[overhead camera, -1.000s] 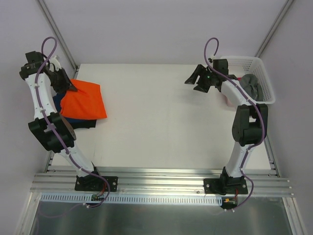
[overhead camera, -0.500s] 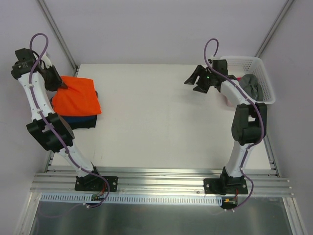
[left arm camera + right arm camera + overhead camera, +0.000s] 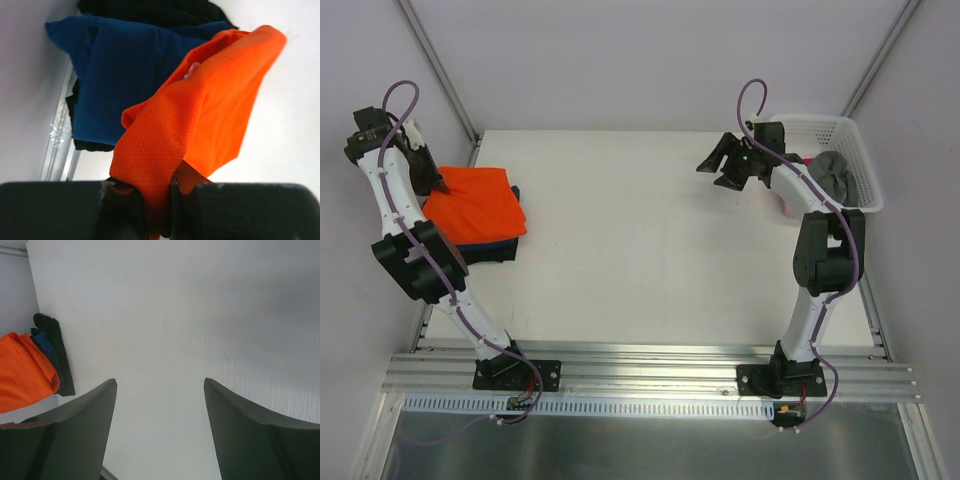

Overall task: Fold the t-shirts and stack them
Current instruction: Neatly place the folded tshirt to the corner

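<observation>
My left gripper should pull next toward the wall side [image 3: 355, 220] until the two line up and then let go, because the orange t-shirt's corner [image 3: 522, 228] sticks out past the dark blue t-shirt.
A folded bright orange t-shirt [image 3: 475, 203] hangs over a dark blue t-shirt [image 3: 492, 243] and a black t-shirt [image 3: 480, 256] at the table's far left. My left gripper [image 3: 440, 186] is shut on the orange shirt's left edge; in the left wrist view the cloth [image 3: 200, 115] is pinched between the fingers, with the blue shirt [image 3: 120, 65] and black one [image 3: 150, 10] under it. My right gripper [image 3: 713, 172] is open and empty above the table's far right. A grey t-shirt [image 3: 835, 175] and a bit of magenta pink one [image 3: 807, 160] lie in the basket.
A white lattice basket [image 3: 855, 135] stands at the far right corner. The right wrist view shows bare white table [image 3: 165, 315] with the shirt stack [image 3: 30, 370] at its left side. Metal rails run along the table's near edge [image 3: 650, 370].
My left gripper, holding the orange shirt, pulled it left over the stack and still holds it up above the blue and black shirts. The right arm has barely moved.
</observation>
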### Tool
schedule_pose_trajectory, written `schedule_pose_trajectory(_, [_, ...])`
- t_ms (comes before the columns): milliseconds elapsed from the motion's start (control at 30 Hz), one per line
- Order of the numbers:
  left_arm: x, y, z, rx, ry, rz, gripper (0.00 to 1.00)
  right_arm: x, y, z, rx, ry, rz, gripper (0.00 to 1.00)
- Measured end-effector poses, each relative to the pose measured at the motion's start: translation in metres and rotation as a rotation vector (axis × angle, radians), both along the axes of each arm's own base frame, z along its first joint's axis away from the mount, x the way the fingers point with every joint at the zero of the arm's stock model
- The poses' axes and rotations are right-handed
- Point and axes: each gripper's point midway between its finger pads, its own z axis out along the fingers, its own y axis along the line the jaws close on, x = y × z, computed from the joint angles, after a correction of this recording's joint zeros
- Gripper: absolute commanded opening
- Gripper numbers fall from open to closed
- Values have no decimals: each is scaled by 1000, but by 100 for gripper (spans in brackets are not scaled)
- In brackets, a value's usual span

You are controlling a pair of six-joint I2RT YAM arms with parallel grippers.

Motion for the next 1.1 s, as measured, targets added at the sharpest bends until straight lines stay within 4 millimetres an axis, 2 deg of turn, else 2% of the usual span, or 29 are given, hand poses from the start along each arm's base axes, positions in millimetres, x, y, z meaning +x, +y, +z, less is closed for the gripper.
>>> schedule_pose_trajectory(167, [-2, 15, -20, 36, 68, 32, 0, 0, 0, 0, 2, -1, -1, 74])
schedule_pose_trajectory(367, [-2, 32, -35, 92, 122, 63, 0, 0, 2, 1, 9, -4, 5, 74])
schedule_pose_trajectory(833, [16, 63, -65, 173, 186, 76, 0, -5, 1, -8, 9, 16, 7, 75])
schedule_pose_trajectory(867, [17, 64, -67, 176, 190, 73, 7, -5, 1, -9, 9, 17, 7, 74])
schedule_pose_trajectory(1000, [20, 65, -79, 190, 217, 51, 76, -6, 0, -11, 6, 21, 9, 74])
schedule_pose_trajectory(1067, [22, 63, -81, 195, 220, 44, 86, -8, 0, -14, 5, 29, 9, 74])
schedule_pose_trajectory(1100, [22, 61, -81, 195, 223, 39, 96, -9, 0, -16, 4, 33, 9, 74])
